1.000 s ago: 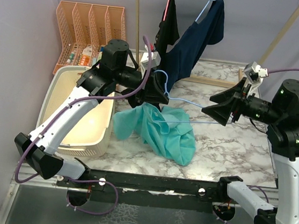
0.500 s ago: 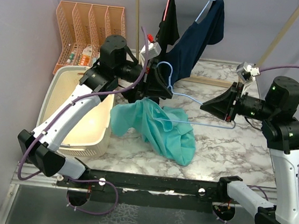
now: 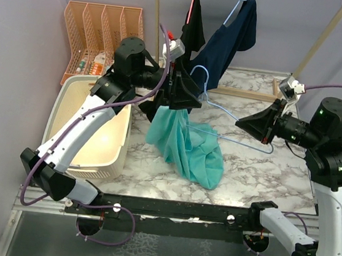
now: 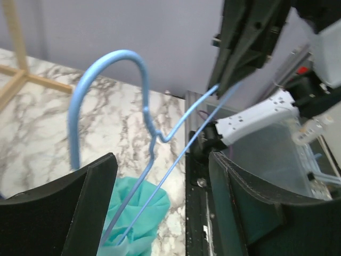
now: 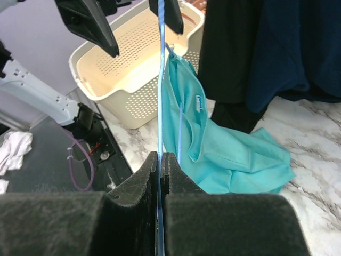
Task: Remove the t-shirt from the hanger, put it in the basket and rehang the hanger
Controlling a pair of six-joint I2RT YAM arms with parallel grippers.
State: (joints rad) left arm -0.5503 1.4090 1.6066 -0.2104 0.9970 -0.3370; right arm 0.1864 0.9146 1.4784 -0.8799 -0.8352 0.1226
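I should pull the hanger toward the wooden frame base [image 3: 277,89] with my right gripper until the hanger's far end [image 3: 187,125], which is inside the teal t-shirt, slides clear.
A light blue wire hanger [image 3: 200,76] spans the gap between my two grippers above the table. The teal t-shirt [image 3: 187,148] hangs from its left end and pools on the marble. My right gripper [image 3: 240,125] is shut on the hanger's wire [image 5: 160,80], seen pinched between the pads in the right wrist view, with the t-shirt [image 5: 218,144] beyond. My left gripper [image 3: 184,94] is open. The hanger's hook [image 4: 106,69] and two wires pass between its spread fingers [image 4: 80,213], and teal cloth [image 4: 141,213] lies below.
A cream laundry basket [image 3: 89,137] stands at the left, with an orange file rack [image 3: 101,33] behind it. Navy and black garments [image 3: 227,45] hang from hangers at the back. A wooden frame base [image 3: 249,93] lies at the back right.
My left gripper has opened off the hanger. My right gripper has shut on the hanger's wire. The t-shirt has slid toward the left end and hangs lower.
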